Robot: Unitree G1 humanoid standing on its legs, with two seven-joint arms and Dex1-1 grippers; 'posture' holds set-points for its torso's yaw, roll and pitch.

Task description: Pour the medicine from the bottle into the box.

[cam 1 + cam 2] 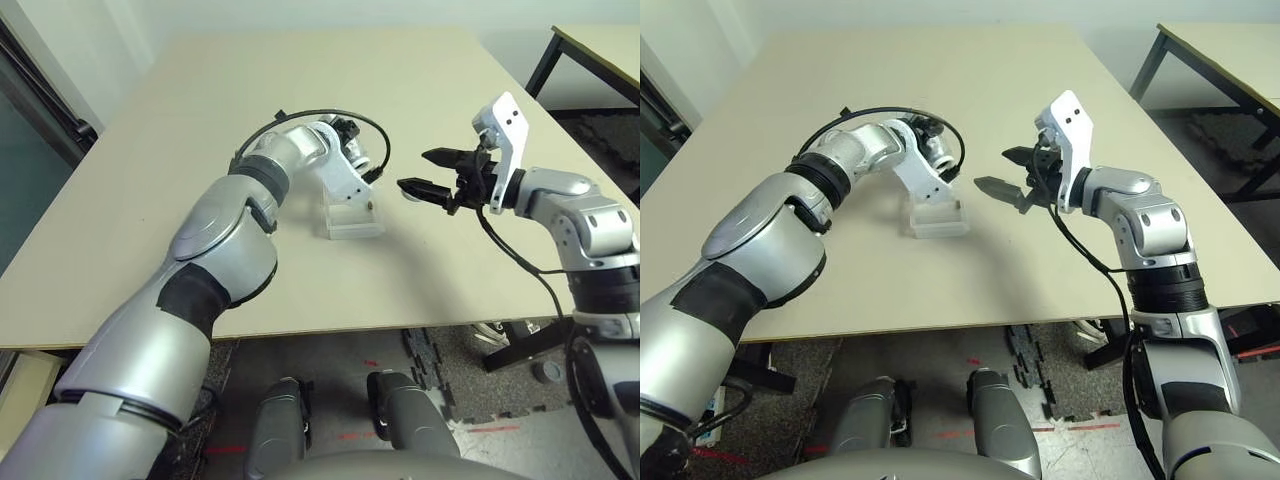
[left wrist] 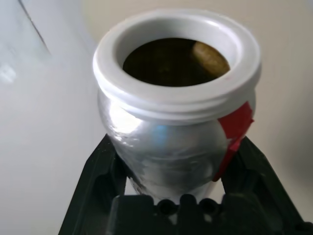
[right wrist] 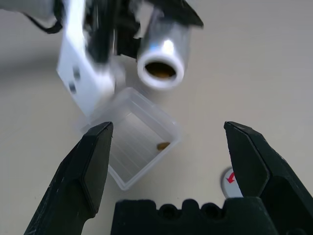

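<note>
The brown pellet [image 1: 371, 206] is in the clear box, so the robot's left gripper goes on bringing the bottle upright to the open beige table [image 1: 855, 205] until the bottle's base stands there.
My left gripper [image 2: 176, 164] is shut on the silver-grey bottle [image 2: 166, 137] with the red stripe. The bottle [image 3: 164, 46] is uncapped and tipped on its side, its white-rimmed mouth just above the far edge of the clear box [image 3: 132, 147]. One small brown pellet of medicine [image 3: 163, 145] lies in the box near a corner. A tan patch shows inside the bottle mouth; I cannot tell what it is. My right gripper [image 1: 420, 170] hovers open to the right of the box [image 1: 352, 222], holding nothing.
A round cap [image 3: 230, 180] with a red mark lies on the table under my right gripper. The beige table [image 1: 200, 150] is bare to the left and far side. Another table [image 1: 600, 50] stands at the far right.
</note>
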